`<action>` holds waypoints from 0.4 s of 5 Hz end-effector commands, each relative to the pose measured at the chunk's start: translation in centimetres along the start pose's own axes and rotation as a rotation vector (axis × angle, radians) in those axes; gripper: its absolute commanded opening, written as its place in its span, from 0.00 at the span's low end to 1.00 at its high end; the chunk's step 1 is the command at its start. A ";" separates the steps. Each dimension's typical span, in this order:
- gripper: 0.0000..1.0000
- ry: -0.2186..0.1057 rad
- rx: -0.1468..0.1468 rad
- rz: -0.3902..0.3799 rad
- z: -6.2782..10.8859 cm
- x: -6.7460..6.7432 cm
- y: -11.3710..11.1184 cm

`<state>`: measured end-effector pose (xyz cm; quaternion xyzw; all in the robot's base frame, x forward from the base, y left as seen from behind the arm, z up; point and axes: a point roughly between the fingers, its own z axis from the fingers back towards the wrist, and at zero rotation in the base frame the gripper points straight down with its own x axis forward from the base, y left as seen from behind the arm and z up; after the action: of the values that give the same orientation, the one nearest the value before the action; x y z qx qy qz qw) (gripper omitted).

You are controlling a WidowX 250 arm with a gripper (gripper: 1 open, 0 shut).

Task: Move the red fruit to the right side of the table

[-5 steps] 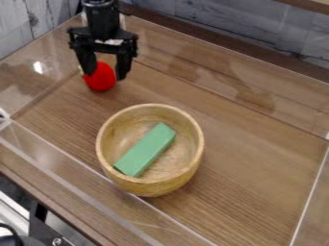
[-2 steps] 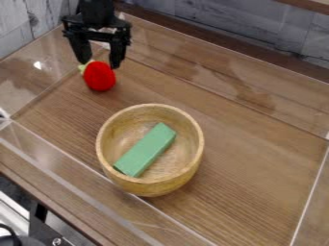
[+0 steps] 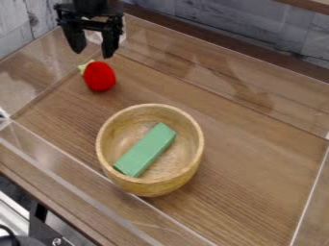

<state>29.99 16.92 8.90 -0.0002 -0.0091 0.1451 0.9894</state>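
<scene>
The gripper's open fingers are in line with both sides of the red fruit (image 3: 98, 75), so the gripper should keep going down until they surround its red body (image 3: 99, 79), then close.
The red fruit (image 3: 99, 76), a small strawberry-like toy with a green top, lies on the brown wood-grain table (image 3: 244, 106) at the far left. My black gripper (image 3: 91, 43) hangs open just above and behind it, pointing straight down. Nothing is between its fingers, and it is apart from the fruit.
A round light wooden bowl (image 3: 193, 130) stands in the middle front, with a green rectangular block (image 3: 144, 150) lying inside it. Clear acrylic walls (image 3: 38, 168) edge the tabletop on all sides. Bare wood stretches to the right of the bowl.
The open gripper, which straddled the red fruit a second ago, has risen and drifted back and left, away from it. The fruit stays where it lay.
</scene>
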 end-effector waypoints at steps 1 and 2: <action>0.00 -0.042 0.017 -0.024 2.1 1.4 0.6; 1.00 -0.029 0.017 -0.048 0.8 1.6 0.0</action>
<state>30.92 17.05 8.01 -0.0018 0.0026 0.1235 0.9923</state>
